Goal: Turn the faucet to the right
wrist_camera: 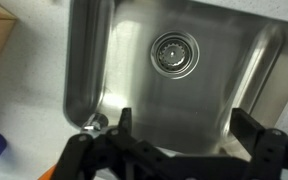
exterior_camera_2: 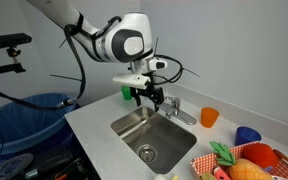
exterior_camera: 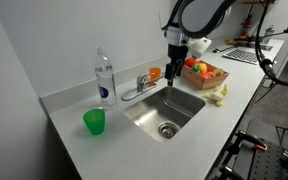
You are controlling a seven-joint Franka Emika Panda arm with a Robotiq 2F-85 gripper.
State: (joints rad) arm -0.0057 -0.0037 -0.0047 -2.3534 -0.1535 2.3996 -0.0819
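Note:
I expect the faucet's slim spout to swing around over the counter when I push it, because it sticks out from its base behind the sink.
The faucet is a small chrome tap on the counter at the back edge of the steel sink; it also shows in an exterior view. My gripper hangs over the sink's back part, close beside the faucet but apart from it, as in an exterior view. In the wrist view the two black fingers are spread wide with only the sink basin between them. A shiny chrome piece, probably the faucet, lies just outside one finger.
A clear water bottle and a green cup stand on the counter beside the sink. An orange cup sits behind the faucet. A basket of toy fruit and a banana lie past the sink. A blue bin stands beside the counter.

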